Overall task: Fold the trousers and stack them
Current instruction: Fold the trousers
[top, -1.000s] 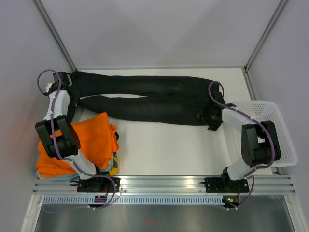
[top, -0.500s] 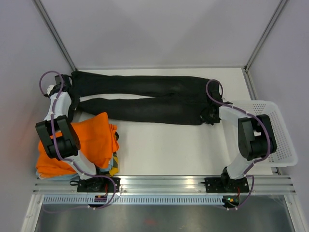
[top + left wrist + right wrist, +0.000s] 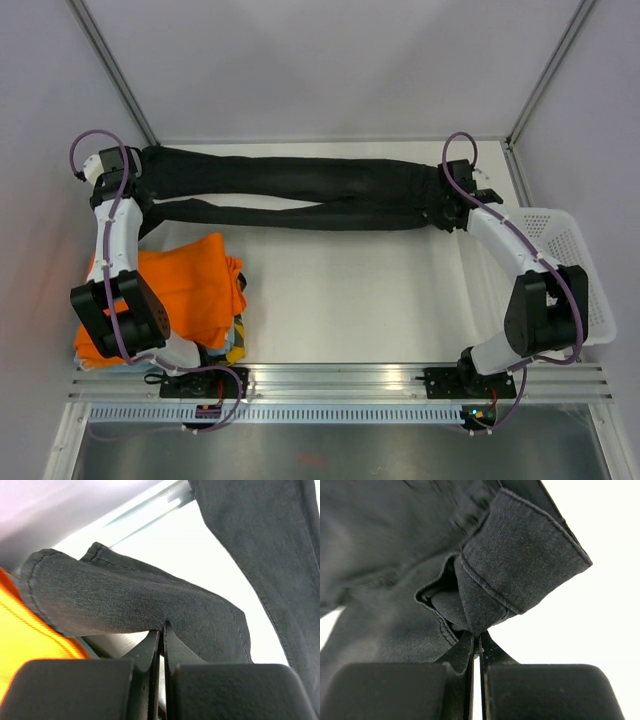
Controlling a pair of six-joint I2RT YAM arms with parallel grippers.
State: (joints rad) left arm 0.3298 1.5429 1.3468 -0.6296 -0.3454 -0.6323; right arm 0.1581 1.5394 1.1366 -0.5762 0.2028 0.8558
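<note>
The near leg's hem (image 3: pixel 152 222) is hanging next to the orange garment, away from the far leg, so next my left gripper brings the hem back over the far leg (image 3: pixel 212 175) before it opens.
The black trousers (image 3: pixel 300 190) lie stretched across the back of the table, legs pointing left and waist at the right. My left gripper (image 3: pixel 137 192) is shut on the hem of the near leg (image 3: pixel 125 605), held off the table; the other leg (image 3: pixel 270 555) runs past at the upper right of the left wrist view. My right gripper (image 3: pixel 447 207) is shut on the near corner of the waistband (image 3: pixel 520 565), which bunches above the closed fingertips (image 3: pixel 465 650). A gap of bare table shows between the near leg and the far one.
A bright orange garment (image 3: pixel 180 290) sits on a pile of folded clothes at the front left, just below the left arm; its edge shows as the orange garment (image 3: pixel 30 630) in the left wrist view. A white basket (image 3: pixel 570 270) stands at the right edge. Grey walls close off the back and sides.
My right gripper has shut on the waistband and pulled it toward the back. The left gripper has moved up and a little left with the hem, with the near leg still apart from the far leg.
</note>
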